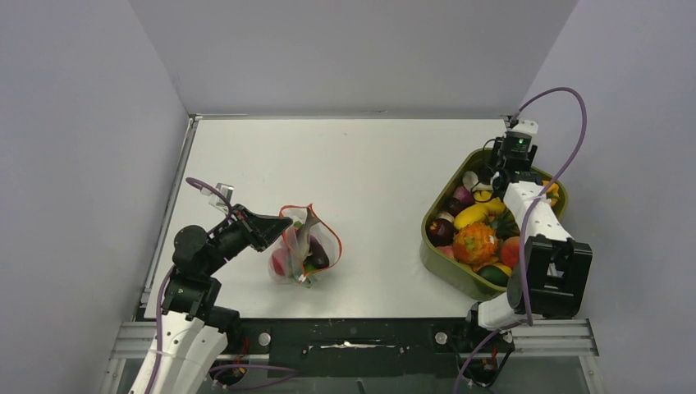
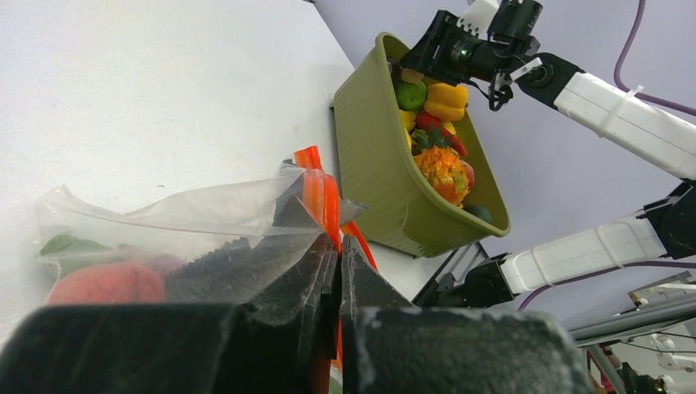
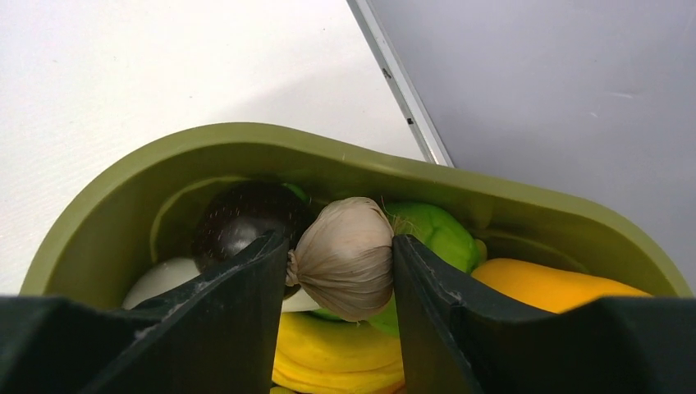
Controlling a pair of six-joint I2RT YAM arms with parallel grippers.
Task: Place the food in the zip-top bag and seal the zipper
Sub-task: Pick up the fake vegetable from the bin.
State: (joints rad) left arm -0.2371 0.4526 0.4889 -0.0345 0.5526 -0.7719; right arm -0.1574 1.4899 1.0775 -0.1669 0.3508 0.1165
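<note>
The robot's right gripper has a square hold on the beige garlic bulb [image 3: 345,259] and the clear bag's opening [image 1: 317,241] is open, so the robot should go on carrying the bulb until it hangs inside the bag.
The clear zip-top bag [image 1: 305,245] stands on the table left of centre, its mouth open, with red, dark and green food inside [image 1: 283,261]. My left gripper [image 1: 279,223] is shut on the bag's orange-red zipper strip [image 2: 320,195] at the left side of the mouth. The bag's film and a red fruit [image 2: 98,283] show in the left wrist view. My right gripper [image 1: 483,182] is inside the olive-green tub [image 1: 439,263] at its far end, shut on a beige garlic bulb [image 3: 345,256], which sits between both fingers above yellow and green pieces.
The tub at the right holds several toy fruits: an orange spiky one [image 1: 474,242], a yellow banana [image 1: 472,215], a dark round one [image 3: 242,215], a green one [image 3: 435,234]. Grey walls stand close to the left, back and right table edges.
</note>
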